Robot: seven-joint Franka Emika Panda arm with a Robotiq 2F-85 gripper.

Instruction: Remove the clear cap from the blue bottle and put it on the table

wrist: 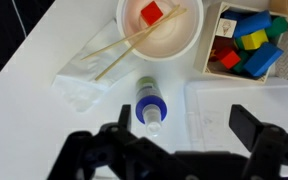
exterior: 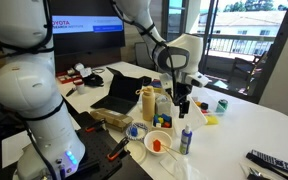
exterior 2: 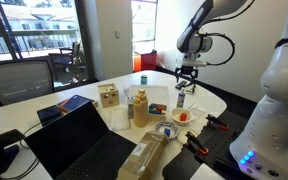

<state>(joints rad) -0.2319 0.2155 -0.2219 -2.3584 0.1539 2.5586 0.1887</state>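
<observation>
The blue bottle is standing upright, and its clear cap is below my open fingers. My gripper should continue to go down until both fingers are on either side of the cap, then close.
The blue bottle stands upright on the white table, seen from above in the wrist view, with the clear cap on its neck. My gripper is open and hangs above the bottle. The cap lies just inside the left finger, and the right finger is far off over a clear plastic tray. In both exterior views the gripper is a short way above the bottle. Nothing is held.
A white bowl with a red block and chopsticks stands beside the bottle, next to a box of coloured blocks and a plastic wrapper. A tall yellow bottle, a laptop and a green can stand further off.
</observation>
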